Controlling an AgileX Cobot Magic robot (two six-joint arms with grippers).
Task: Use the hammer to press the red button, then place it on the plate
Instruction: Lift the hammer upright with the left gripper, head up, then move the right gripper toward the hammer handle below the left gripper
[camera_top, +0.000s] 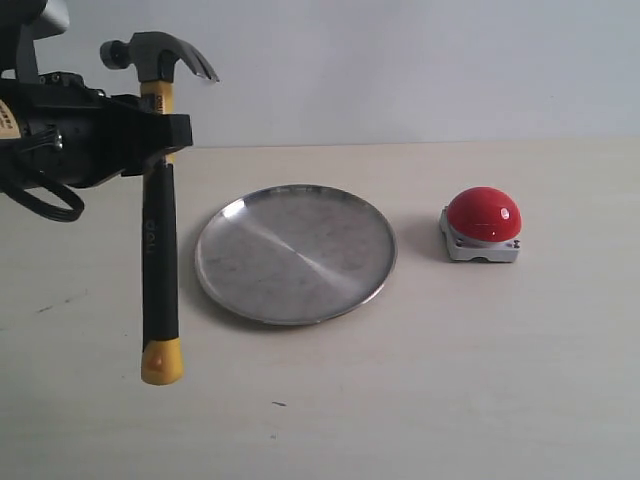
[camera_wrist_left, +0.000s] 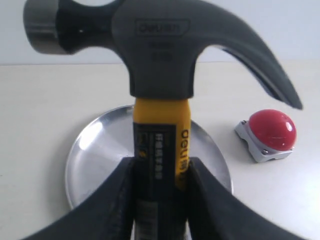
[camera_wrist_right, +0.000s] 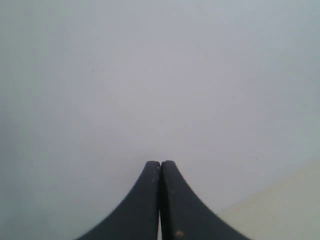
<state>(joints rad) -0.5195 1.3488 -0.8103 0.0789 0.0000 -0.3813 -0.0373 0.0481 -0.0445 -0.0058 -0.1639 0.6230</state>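
The hammer is held in my left gripper just below its head (camera_top: 157, 97), far from the red button, so my right gripper should grab the hammer's lower handle (camera_top: 160, 290) before pressing the button.
My left gripper (camera_top: 160, 132) is shut on the hammer (camera_top: 160, 240), gripping the handle just below the dark head. The hammer hangs upright above the table at the left, head up, yellow end down. In the left wrist view the hammer (camera_wrist_left: 160, 75) rises between the black fingers (camera_wrist_left: 117, 200), and my left gripper (camera_wrist_left: 161, 167) clamps the yellow and black handle. The steel plate (camera_top: 296, 252) lies on the table to the right of the hammer. The red button (camera_top: 483, 222) sits further right on its grey base. My right gripper (camera_wrist_right: 160, 165) is shut and empty, facing a pale wall.
The beige table (camera_top: 420, 400) runs to a pale wall at the back. The left arm's black body and cables (camera_top: 50, 140) fill the upper left of the exterior view. The plate (camera_wrist_left: 100, 150) and button (camera_wrist_left: 271, 131) show beyond the hammer in the left wrist view.
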